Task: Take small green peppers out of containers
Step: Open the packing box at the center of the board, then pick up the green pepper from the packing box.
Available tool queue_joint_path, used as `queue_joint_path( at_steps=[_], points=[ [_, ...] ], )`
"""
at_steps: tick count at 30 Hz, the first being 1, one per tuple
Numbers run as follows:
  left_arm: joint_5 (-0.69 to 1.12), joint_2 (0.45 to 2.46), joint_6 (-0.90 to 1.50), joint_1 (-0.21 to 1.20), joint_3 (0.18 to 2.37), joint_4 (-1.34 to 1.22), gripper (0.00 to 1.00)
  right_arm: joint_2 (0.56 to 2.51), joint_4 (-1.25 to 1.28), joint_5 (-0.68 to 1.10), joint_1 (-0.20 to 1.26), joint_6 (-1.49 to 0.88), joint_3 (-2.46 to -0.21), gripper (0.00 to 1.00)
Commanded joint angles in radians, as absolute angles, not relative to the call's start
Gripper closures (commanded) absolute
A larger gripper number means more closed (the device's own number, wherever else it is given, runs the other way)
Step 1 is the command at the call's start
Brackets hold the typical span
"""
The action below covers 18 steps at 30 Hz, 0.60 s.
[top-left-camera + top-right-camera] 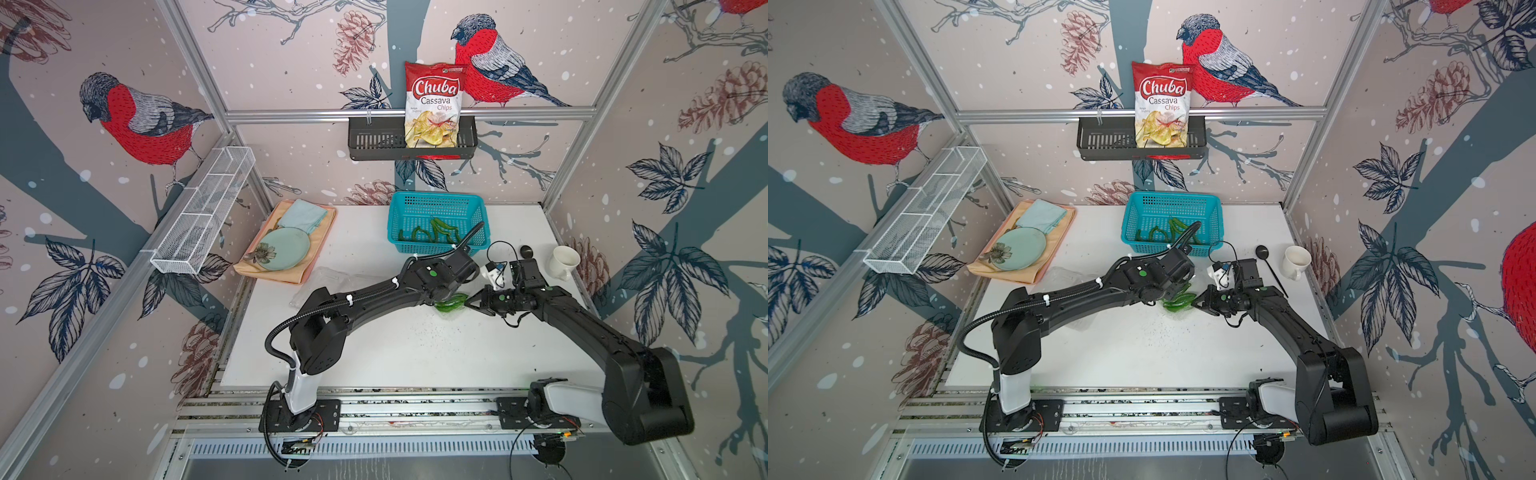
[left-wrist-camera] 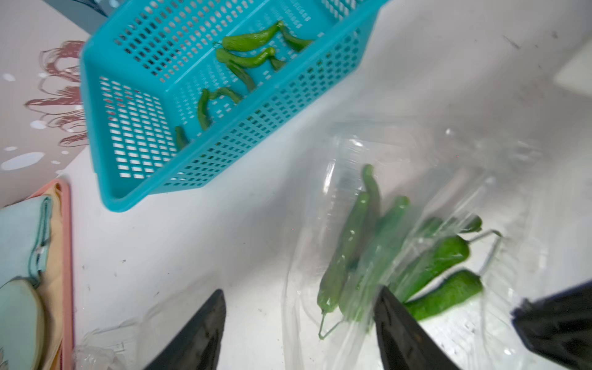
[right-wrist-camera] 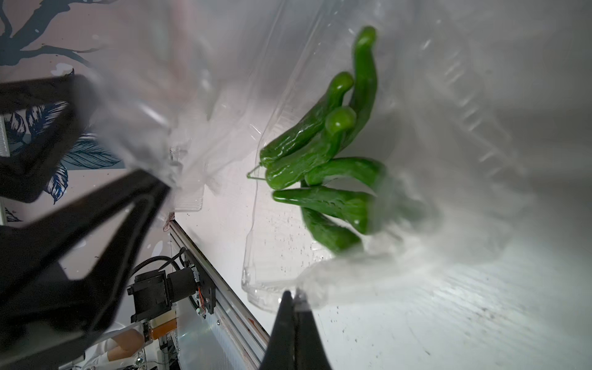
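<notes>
My left gripper is to swing the clear lid wide open before it reaches into the container for a pepper, because the lid slants over the small green peppers.
Several small green peppers lie in a clear clamshell container at mid-table, seen in both top views. My right gripper is shut on that container's thin rim. My left gripper stands open, one finger outside in the air above the table, the other against the plastic over the peppers, a clear wall between them. A second clear container lies by the tray. More peppers rest in the turquoise basket.
A white mug and a black spoon sit at the right. A peach tray with a plate and a cloth is at the back left. On the back wall, a black rack holds a chips bag.
</notes>
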<state>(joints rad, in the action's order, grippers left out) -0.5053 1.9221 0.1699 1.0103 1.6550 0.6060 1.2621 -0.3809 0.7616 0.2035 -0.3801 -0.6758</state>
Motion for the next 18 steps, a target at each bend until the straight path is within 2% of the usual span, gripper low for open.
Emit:
queue_joint_path(
  at_steps=[1,10,14,18],
  points=[
    [-0.553,1.882,0.263,0.965,1.628,0.609,0.3,1.258,-0.429,0.767,0.204,-0.342,-0.662,1.0],
    [-0.563,1.835,0.31,0.916,1.593,0.628,0.27,1.258,-0.423,0.755,0.204,-0.332,-0.64,1.0],
    [-0.492,1.815,0.365,0.875,1.579,0.666,0.17,1.273,-0.428,0.724,0.201,-0.322,-0.638,1.0],
    [-0.392,1.803,0.437,0.804,1.586,0.716,0.07,1.324,-0.443,0.696,0.202,-0.314,-0.647,0.93]
  ],
)
